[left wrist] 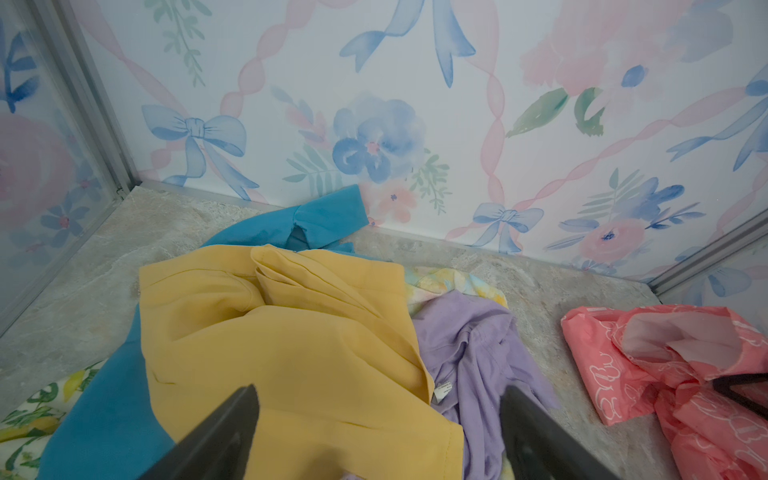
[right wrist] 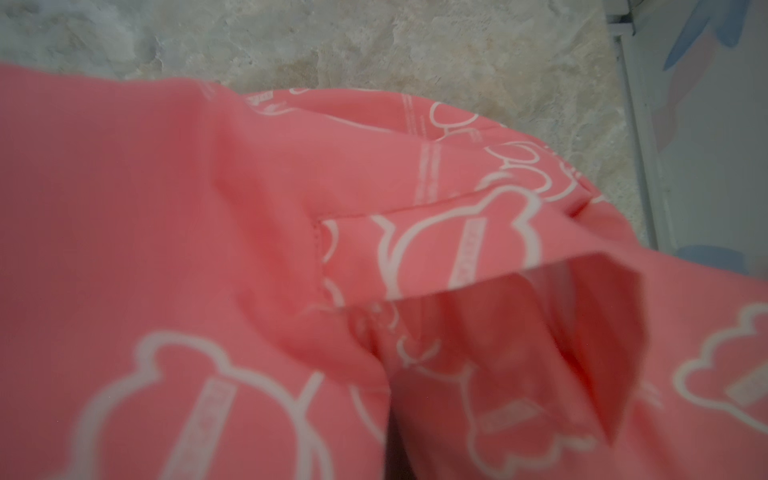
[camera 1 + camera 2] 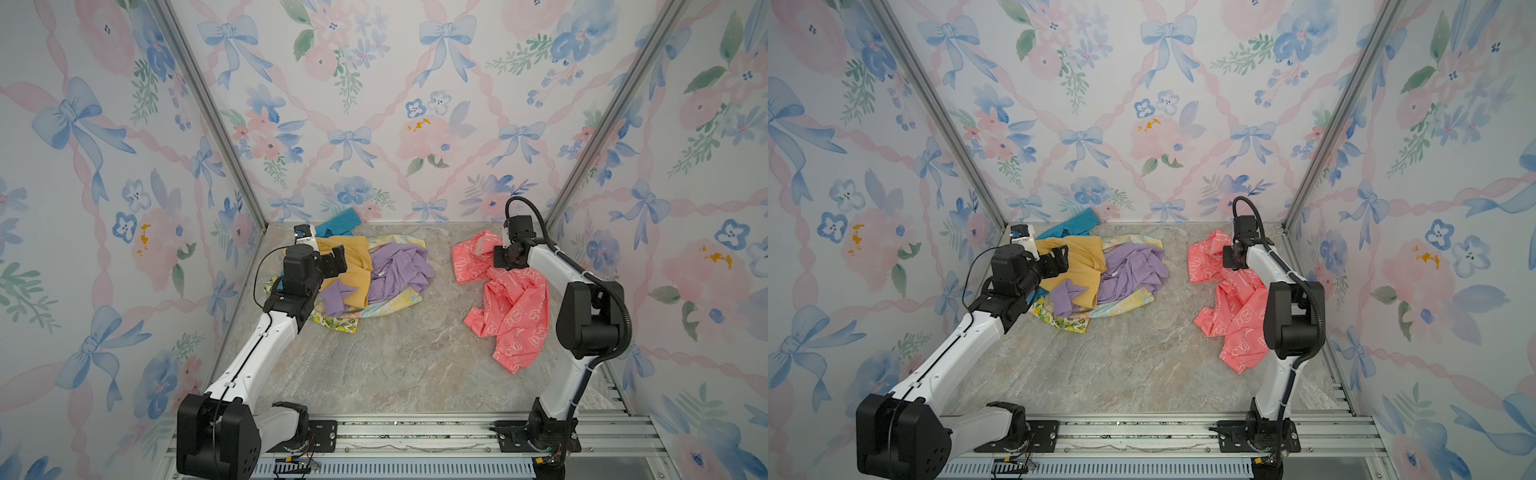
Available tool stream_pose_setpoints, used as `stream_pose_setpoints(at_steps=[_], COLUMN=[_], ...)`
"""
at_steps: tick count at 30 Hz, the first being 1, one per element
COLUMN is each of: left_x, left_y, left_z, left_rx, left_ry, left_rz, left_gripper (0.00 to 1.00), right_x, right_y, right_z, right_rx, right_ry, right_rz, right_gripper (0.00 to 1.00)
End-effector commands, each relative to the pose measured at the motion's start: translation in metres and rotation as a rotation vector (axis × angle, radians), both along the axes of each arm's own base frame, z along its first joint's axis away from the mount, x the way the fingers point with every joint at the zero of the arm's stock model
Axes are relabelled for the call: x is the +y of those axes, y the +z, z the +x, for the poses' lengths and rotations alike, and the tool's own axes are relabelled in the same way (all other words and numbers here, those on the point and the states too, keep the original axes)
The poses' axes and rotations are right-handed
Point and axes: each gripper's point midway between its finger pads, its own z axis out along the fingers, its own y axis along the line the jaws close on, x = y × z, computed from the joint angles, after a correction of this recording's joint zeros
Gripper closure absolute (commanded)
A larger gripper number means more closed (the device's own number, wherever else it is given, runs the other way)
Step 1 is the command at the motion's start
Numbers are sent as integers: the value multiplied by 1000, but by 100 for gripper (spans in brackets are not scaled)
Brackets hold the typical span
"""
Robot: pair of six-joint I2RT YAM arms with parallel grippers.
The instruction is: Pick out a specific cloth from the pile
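My right gripper keeps laying down the coral-pink cloth's upper part (image 3: 476,256) and lets go of it there, since open tabletop (image 3: 444,297) separates the coral-pink cloth from the pile.
The coral-pink cloth (image 3: 513,309) (image 3: 1239,309) with white outline shapes lies at the right of the table, apart from the pile. My right gripper (image 3: 500,258) (image 3: 1228,257) is shut on its upper part, where the fabric bunches up around the jaws. In the right wrist view the cloth (image 2: 174,249) fills the picture and hides the fingers. The pile (image 3: 376,276) (image 3: 1106,272) sits at the back left, with mustard-yellow and lilac cloths on top. My left gripper (image 3: 335,260) (image 3: 1059,259) (image 1: 379,395) hovers open over the pile's yellow cloth (image 1: 291,332), holding nothing.
A teal-blue cloth (image 3: 338,226) reaches the back wall behind the pile, and a lemon-print cloth (image 3: 338,324) pokes out at its front. Bare marble tabletop (image 3: 440,299) separates the pile from the coral cloth. Floral walls close three sides, and an aluminium rail (image 3: 415,432) runs along the front.
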Motion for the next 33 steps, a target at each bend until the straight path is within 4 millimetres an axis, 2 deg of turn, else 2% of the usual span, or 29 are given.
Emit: stream_pose_setpoints(at_steps=[1, 7, 13, 17, 20, 24, 25, 29, 33], left_x=[3, 3, 5, 5, 6, 13, 16, 25, 35], left_y=[2, -3, -15, -24, -27, -33, -34, -37, -33], left_z=[-1, 0, 3, 7, 8, 8, 7, 6, 1], left_rx=[-13, 0, 26, 49, 57, 68, 67, 62, 23], left_ry=[9, 9, 20, 25, 28, 63, 78, 132, 184], left_rz=[-7, -1, 14, 25, 32, 61, 69, 85, 97], left_gripper=[8, 8, 8, 9, 8, 7, 6, 2, 2], right_x=[2, -8, -21, -33, -33, -26, -24, -13, -1], right_y=[-33, -65, -86, -92, -91, -66, -55, -7, 41], right_z=[-22, -17, 1, 17, 31, 50, 56, 68, 69], right_rx=[196, 353, 385, 399, 355, 252, 213, 85, -38], right_ry=[39, 49, 17, -7, -19, -7, -3, -12, -27], right_rz=[-42, -100, -117, -147, -138, -152, -150, -70, 22], right_gripper=[100, 100, 100, 100, 98, 84, 77, 39, 15])
